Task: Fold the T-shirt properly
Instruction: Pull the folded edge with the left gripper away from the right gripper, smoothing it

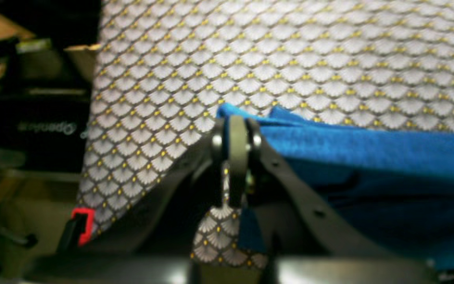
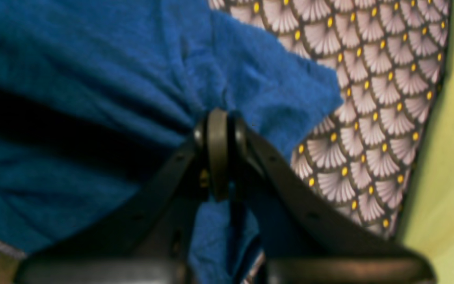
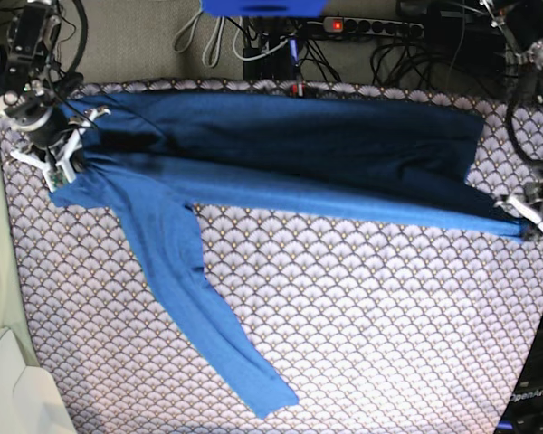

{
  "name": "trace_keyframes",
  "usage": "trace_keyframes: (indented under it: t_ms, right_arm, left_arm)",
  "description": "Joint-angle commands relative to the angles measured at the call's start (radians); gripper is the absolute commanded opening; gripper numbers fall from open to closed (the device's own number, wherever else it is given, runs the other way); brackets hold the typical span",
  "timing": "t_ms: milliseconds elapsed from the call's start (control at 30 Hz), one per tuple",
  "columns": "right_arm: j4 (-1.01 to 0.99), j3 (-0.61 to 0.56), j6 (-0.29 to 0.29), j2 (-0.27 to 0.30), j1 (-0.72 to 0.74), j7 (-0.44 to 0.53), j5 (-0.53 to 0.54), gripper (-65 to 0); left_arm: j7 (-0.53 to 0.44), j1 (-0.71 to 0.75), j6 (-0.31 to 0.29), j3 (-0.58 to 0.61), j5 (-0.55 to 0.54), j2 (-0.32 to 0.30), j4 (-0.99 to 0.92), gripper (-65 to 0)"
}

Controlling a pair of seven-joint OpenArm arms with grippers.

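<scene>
My left gripper has the T-shirt's thin edge (image 3: 496, 221) stretched beyond the folded layer's end (image 3: 466, 167). Next, I bring the edge back toward that end and set it down.
The blue T-shirt (image 3: 299, 154) lies stretched along the far half of the table, its upper part folded over lengthwise. One long sleeve (image 3: 208, 316) trails diagonally toward the front. My right gripper (image 3: 59, 167) is at the shirt's left end, shut on bunched blue fabric (image 2: 93, 79) in the right wrist view (image 2: 218, 126). My left gripper (image 3: 528, 220) is at the right end, shut on the shirt's thin edge (image 1: 369, 157) in the left wrist view (image 1: 235, 132). A bit of patterned cloth shows below the fingertips.
A grey-white scallop-patterned cloth (image 3: 389, 344) covers the table. A power strip (image 3: 362, 27) and cables lie beyond the far edge. A black box (image 1: 45, 126) and a red clip (image 1: 83, 225) sit off the table's right side. A white object (image 3: 9, 389) stands at the front left.
</scene>
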Motion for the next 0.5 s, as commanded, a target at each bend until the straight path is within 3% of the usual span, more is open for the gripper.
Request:
trace_keyframes:
  t_ms: [0, 167, 467]
  right_arm:
    - [0.014, 0.007, -0.006, 0.014, 0.007, 0.017, 0.004, -65.0]
    - [0.014, 0.007, -0.006, 0.014, 0.007, 0.017, 0.005, -65.0]
    - [0.014, 0.007, -0.006, 0.014, 0.007, 0.017, 0.005, -65.0]
  left_arm:
    - [-0.019, -0.01, -0.014, -0.043, -0.026, -0.022, 0.017, -64.7]
    - [-0.019, -0.01, -0.03, -0.116, -0.142, -0.022, 0.015, -64.7]
    - [-0.019, 0.017, -0.033, -0.108, -0.194, 0.011, 0.012, -64.7]
